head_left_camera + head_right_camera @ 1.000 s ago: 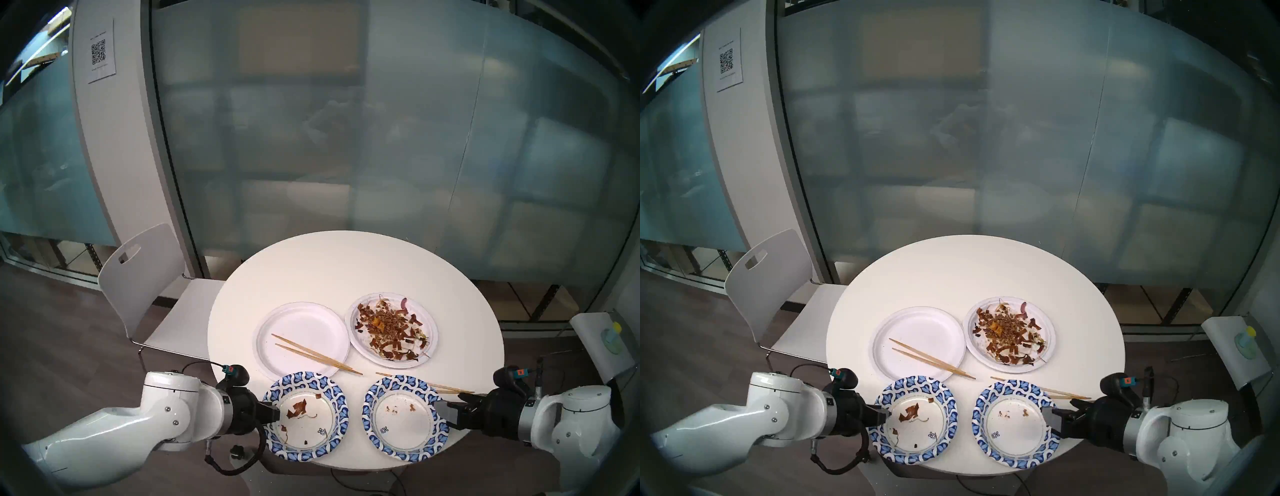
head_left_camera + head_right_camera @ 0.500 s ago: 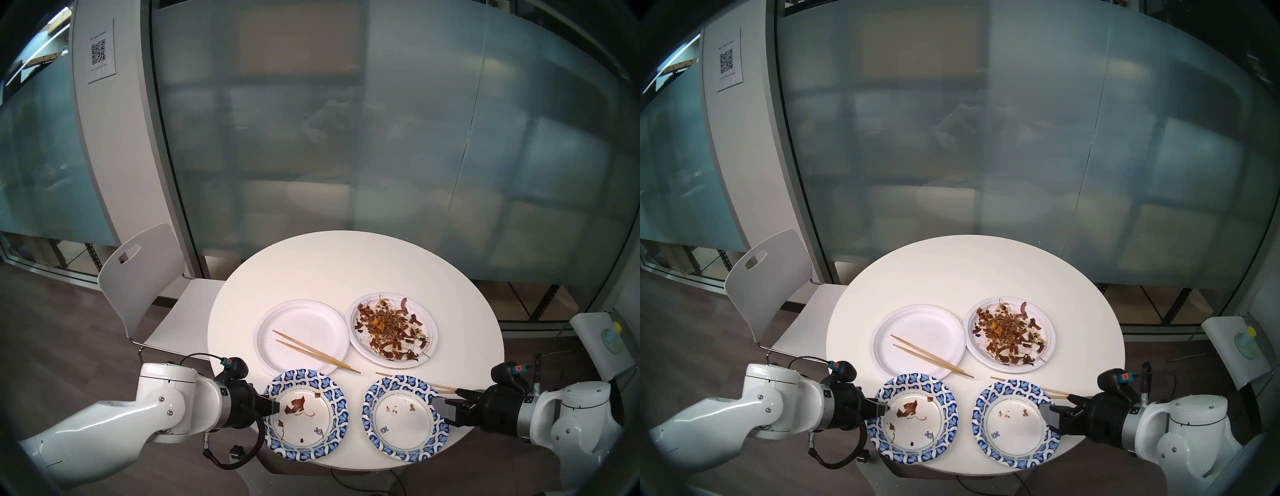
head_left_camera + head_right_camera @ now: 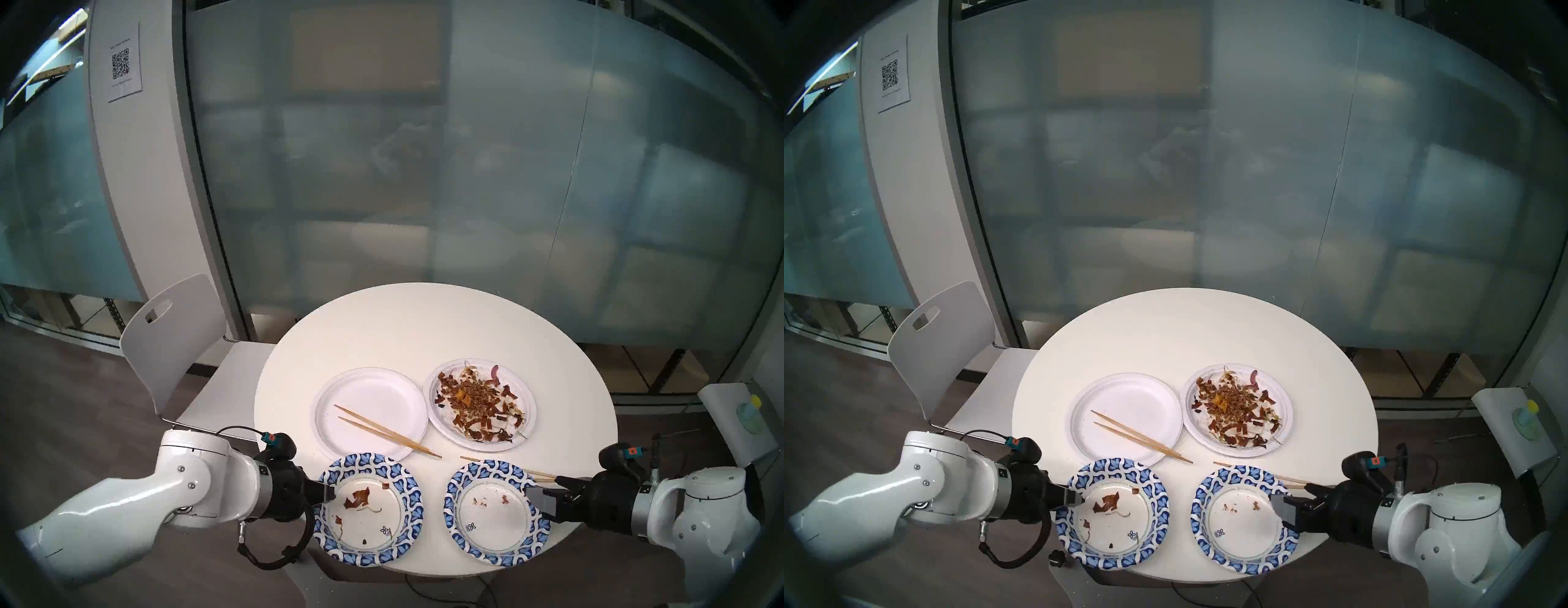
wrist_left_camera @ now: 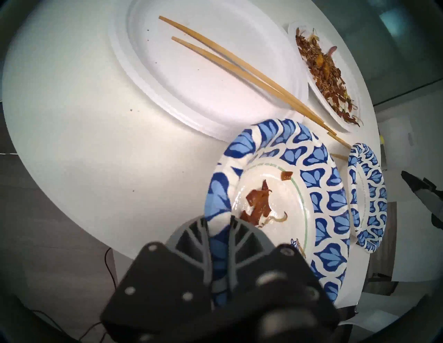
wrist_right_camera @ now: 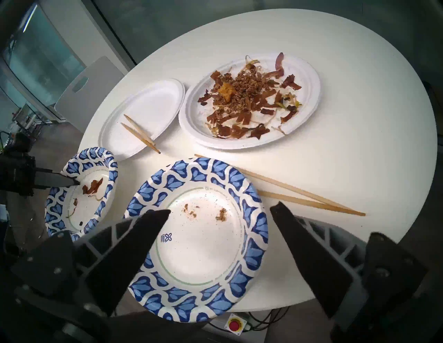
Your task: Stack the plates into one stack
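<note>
The blue plate will come to rest on top of the food scraps with some sticking out when I lower it, because the scraps spread wide across the white plate.
Two blue-patterned plates sit side by side at the table's near edge. My left gripper is shut on the left rim of the left blue plate, pinching it between the fingers. That plate holds a few brown scraps, and its far rim overlaps the plain white plate. My right gripper is open at the right rim of the right blue plate, its fingers spread over the plate. A second white plate, behind on the right, is covered in food scraps.
One pair of chopsticks lies across the plain white plate, another on the round table behind the right blue plate. A white chair stands at the left. A small stand is at the right.
My left gripper closed on the left blue plate's rim and rose a little, shifting the plate with it. The plain white plate shifted slightly away. My right gripper crept inward, still open.
</note>
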